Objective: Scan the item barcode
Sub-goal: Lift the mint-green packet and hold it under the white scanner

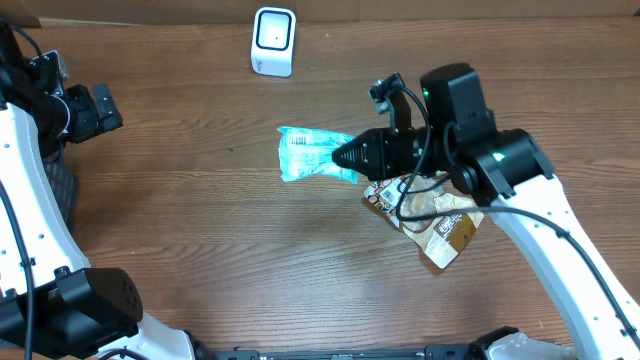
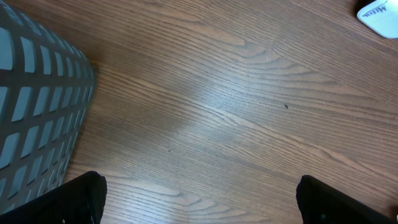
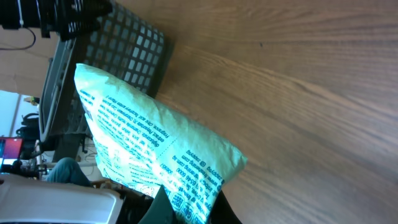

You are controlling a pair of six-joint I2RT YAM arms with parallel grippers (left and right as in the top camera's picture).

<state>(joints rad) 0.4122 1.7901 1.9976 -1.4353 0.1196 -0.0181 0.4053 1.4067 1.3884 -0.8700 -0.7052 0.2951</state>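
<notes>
The teal packet's barcode (image 1: 298, 141) is pointing up, away from the barcode scanner. Next, I turn the packet over with my right gripper as it swings to the white barcode scanner (image 1: 273, 40).
A teal printed packet (image 1: 310, 155) hangs high above the table's middle, and my right gripper (image 1: 342, 155) is shut on its right end. In the right wrist view the packet (image 3: 149, 143) fills the lower left, its near end pinched between my dark fingers (image 3: 163, 208). A white barcode scanner (image 1: 273, 40) stands at the back of the table, beyond the packet. Far to the left my left gripper (image 1: 105, 108) stands open with nothing between its fingers; its view shows only bare wood between the fingertips (image 2: 81, 196) and the scanner's corner (image 2: 380, 12).
A brown snack packet (image 1: 432, 212) lies on the table under my right arm. A dark mesh basket (image 1: 62, 185) stands at the left edge, also seen as the basket (image 2: 31, 93) in the left wrist view and the basket (image 3: 118, 50) in the right wrist view.
</notes>
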